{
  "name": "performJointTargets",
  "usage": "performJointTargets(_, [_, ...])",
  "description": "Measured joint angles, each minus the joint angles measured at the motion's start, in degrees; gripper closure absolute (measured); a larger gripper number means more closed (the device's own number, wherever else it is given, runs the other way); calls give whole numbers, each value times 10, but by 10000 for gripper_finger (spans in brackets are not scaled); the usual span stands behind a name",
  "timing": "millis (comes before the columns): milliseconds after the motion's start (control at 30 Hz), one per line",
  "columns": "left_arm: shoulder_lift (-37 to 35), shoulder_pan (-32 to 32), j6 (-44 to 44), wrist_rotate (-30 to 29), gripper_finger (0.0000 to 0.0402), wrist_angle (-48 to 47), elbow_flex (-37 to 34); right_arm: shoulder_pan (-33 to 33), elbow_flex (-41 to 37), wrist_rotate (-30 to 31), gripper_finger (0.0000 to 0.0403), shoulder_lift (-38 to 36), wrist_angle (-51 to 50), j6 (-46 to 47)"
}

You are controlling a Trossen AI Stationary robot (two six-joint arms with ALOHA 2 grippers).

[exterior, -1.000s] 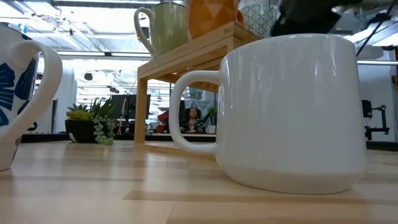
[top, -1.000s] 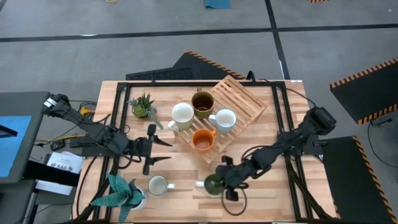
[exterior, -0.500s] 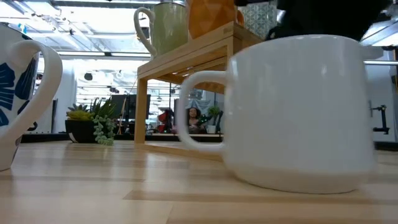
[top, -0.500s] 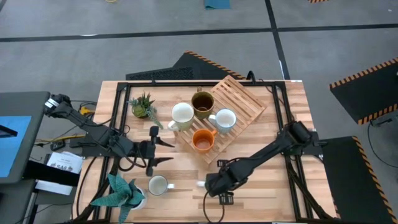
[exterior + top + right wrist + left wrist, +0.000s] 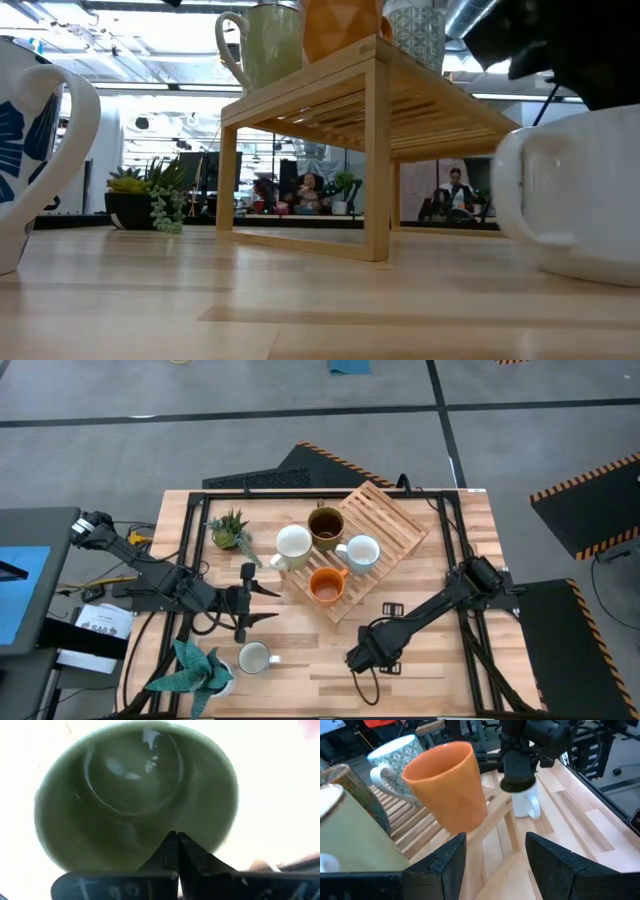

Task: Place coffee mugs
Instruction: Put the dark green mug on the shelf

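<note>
The robot's right gripper has both shut fingers inside the mug's opening (image 5: 135,790), so it should open them and straddle the mug's rim (image 5: 223,843) before it lifts the mug to the rack.
A mug, white outside (image 5: 585,200) and green inside (image 5: 135,790), stands upright on the table near the near edge. My right gripper (image 5: 363,657) is directly over it and hides it in the high view. Its shut fingers (image 5: 177,836) reach down into the mug's mouth. The left wrist view shows that gripper (image 5: 519,770) above the mug (image 5: 525,805). The cream-white (image 5: 293,545), dark brown (image 5: 326,525), patterned (image 5: 362,550) and orange (image 5: 326,586) mugs stand on the slatted rack (image 5: 385,510). Another mug (image 5: 255,657), with a blue pattern (image 5: 30,150), stands on the table. My left gripper (image 5: 262,603) waits open, left of the rack. My right gripper comes at the mug from above, pointing down. Its shut fingers (image 5: 167,855) are inside the mouth, their tips against the green inner wall (image 5: 150,837) on one side. The mug stays upright with its base (image 5: 590,275) on the table.
Two potted plants stand at the table's left: one by the far side (image 5: 230,530), one at the near corner (image 5: 195,668). The rack's leg (image 5: 377,160) stands close to the mug's left. People sit in the room behind.
My right gripper moved left over the mug and lowered into it. It then drew back toward the table's right. The mug slid upright along the table to the right, away from the rack's front leg.
</note>
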Motion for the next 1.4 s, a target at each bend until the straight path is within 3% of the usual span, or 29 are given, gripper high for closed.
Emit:
performJointTargets(267, [0, 0, -19, 0, 212, -16, 0, 10, -107, 0, 383, -40, 13, 45])
performJointTargets(733, [0, 0, -16, 0, 212, -16, 0, 61, -291, 24, 382, -261, 50, 275])
performJointTargets(1033, [0, 0, -16, -1, 212, -16, 0, 62, -292, 109, 350, -355, 61, 339])
performJointTargets(1233, [0, 0, -19, 0, 212, -16, 0, 30, -292, 98, 331, -371, 68, 343])
performJointTargets(1400, [0, 0, -20, 18, 212, -17, 0, 5, -305, 89, 285, -369, 86, 312])
